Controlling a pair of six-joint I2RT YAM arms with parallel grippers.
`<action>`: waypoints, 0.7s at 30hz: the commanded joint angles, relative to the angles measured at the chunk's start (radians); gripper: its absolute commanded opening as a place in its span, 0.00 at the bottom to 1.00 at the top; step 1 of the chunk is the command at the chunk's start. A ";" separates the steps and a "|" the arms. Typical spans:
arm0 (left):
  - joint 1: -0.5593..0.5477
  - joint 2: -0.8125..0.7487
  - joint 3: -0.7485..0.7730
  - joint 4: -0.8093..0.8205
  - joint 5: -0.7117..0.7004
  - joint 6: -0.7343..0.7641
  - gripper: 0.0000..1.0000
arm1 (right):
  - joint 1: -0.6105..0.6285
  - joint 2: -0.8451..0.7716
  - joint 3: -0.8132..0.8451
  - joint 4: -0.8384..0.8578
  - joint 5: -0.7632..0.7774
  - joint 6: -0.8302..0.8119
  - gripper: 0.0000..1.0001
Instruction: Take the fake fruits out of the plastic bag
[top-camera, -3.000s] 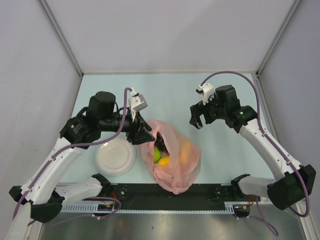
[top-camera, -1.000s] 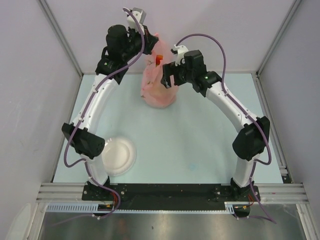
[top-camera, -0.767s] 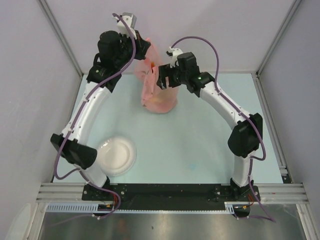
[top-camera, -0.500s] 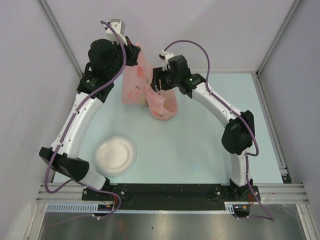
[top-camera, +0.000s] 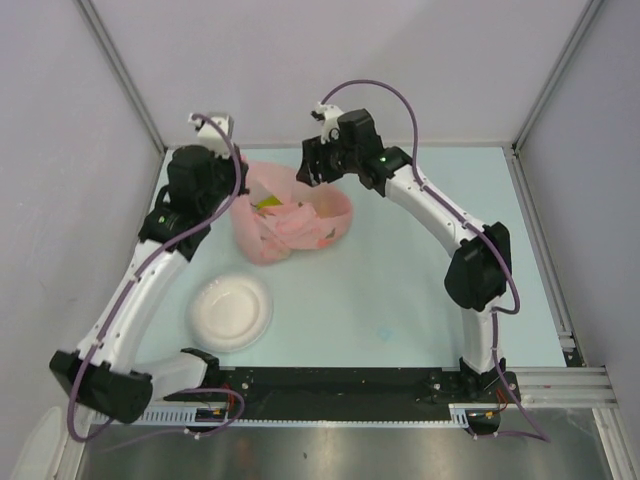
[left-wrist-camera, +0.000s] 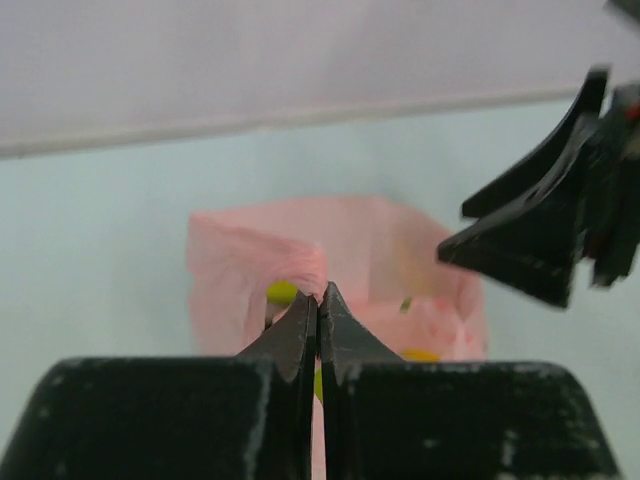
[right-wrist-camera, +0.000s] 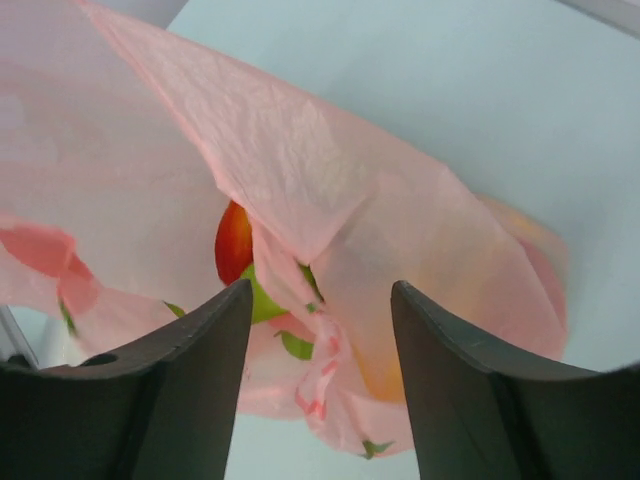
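Note:
Next, my right gripper pinches the bag's loose side (top-camera: 328, 197) and pulls the bag's opening open against my left gripper's hold, because the bag's slack film hangs down over the fruits (top-camera: 295, 222).
The pink plastic bag (top-camera: 292, 218) lies slumped on the table at the back, left of centre. My left gripper (top-camera: 244, 184) is at its left rim, shut on a pinch of the film (left-wrist-camera: 320, 290). My right gripper (top-camera: 313, 172) hovers over the bag's back right edge. Its jaws stand open, and a fold of the bag (right-wrist-camera: 330, 230) hangs between them without being pinched. Through the bag's mouth show a red-orange fruit (right-wrist-camera: 233, 245) and a green one (right-wrist-camera: 262, 302). A yellow-green fruit (left-wrist-camera: 282, 292) peeks out beside my left fingers. Most of the fake fruits are hidden inside.
A round white plate (top-camera: 231, 311) sits on the table in front of the bag, to the near left. The back wall and its rail run just behind both grippers. My right fingers (left-wrist-camera: 540, 235) show at the right of the left wrist view.
The bag was held upright a second ago. Both arms have lowered and swung left, and the bag now rests on the table, sagging sideways. The left grip has held.

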 joint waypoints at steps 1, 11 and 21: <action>0.023 -0.194 -0.194 -0.076 -0.027 0.111 0.00 | 0.039 -0.080 -0.121 -0.021 -0.086 -0.121 0.71; 0.023 -0.330 -0.456 -0.084 -0.024 0.177 0.00 | 0.064 -0.202 -0.389 -0.096 -0.137 -0.299 0.73; 0.022 -0.355 -0.483 -0.061 0.033 0.144 0.00 | 0.045 -0.102 -0.187 0.016 -0.090 -0.070 0.85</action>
